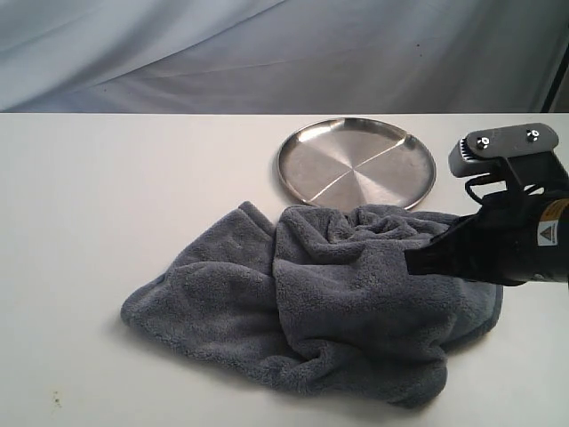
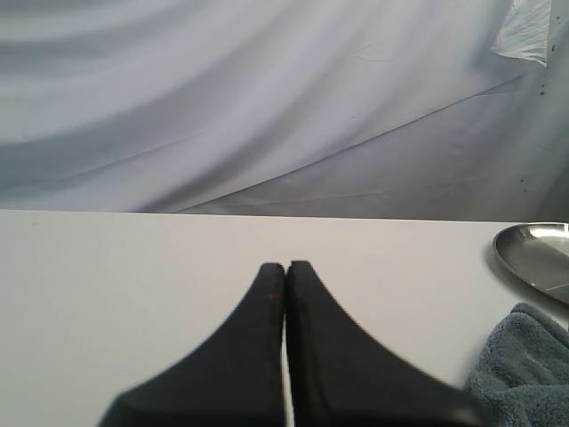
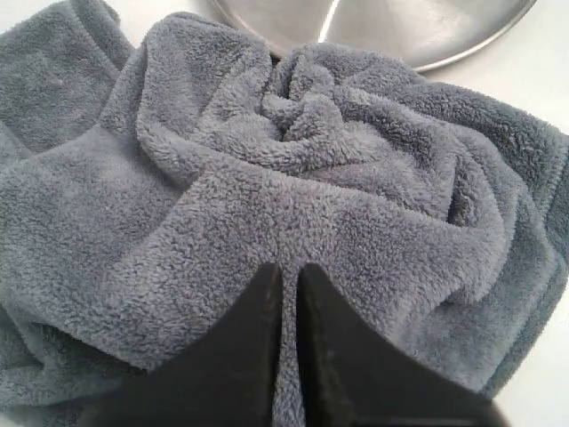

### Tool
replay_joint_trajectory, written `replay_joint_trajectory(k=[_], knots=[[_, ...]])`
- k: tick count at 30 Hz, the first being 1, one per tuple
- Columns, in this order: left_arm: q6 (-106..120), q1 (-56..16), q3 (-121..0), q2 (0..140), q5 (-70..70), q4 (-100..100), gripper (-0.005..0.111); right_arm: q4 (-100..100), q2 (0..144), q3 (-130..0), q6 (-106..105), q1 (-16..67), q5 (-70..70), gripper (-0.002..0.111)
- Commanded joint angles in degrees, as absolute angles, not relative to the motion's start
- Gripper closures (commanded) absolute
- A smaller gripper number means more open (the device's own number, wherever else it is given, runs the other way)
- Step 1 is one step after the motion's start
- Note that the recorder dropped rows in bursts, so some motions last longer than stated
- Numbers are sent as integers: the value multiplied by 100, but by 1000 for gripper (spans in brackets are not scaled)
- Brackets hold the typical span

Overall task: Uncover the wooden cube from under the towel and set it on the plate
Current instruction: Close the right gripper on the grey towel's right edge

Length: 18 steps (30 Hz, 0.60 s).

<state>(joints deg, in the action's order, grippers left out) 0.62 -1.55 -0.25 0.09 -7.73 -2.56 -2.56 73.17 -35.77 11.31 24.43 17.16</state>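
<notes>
The blue-grey towel [image 1: 333,307] bulges [image 1: 404,289] beneath the robot's right gripper, so the wooden cube hidden there should stay put when the robot lifts the towel.
The blue-grey towel [image 1: 329,302] lies bunched on the white table, its far edge touching the silver plate [image 1: 356,165]. The wooden cube is hidden; no part of it shows in any view. My right gripper [image 1: 413,258] sits over the towel's right side. In the right wrist view it [image 3: 289,267] is starting to open above the towel [image 3: 267,178], holding nothing, with the plate [image 3: 382,27] beyond. My left gripper [image 2: 285,264] is shut on nothing above bare table; it is outside the exterior view. The left wrist view catches the plate's rim [image 2: 538,253] and a towel corner [image 2: 524,365].
The white table [image 1: 107,205] runs wide to the left of the towel. A draped grey-white backdrop [image 1: 267,53] hangs behind the table's far edge. The right arm's dark body [image 1: 516,231] hangs over the towel's right end.
</notes>
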Motion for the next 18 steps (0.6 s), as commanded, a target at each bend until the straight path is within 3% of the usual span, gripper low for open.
replay_joint_trajectory(k=[1,3,5,11,18], knots=[[50,-160,0,0,-763,-252,105,-455,7305,-3616,1047,2460,1739,76],[50,-160,0,0,-763,-252,105,-504,7305,-3616,1047,2448,1700,56],[50,-160,0,0,-763,-252,105,-518,7305,-3616,1047,2448,1595,48],[50,-160,0,0,-763,-252,105,-518,7305,-3616,1047,1942,1440,48],[50,-160,0,0,-763,-252,105,-491,7964,-3605,1070,1931,1152,48]])
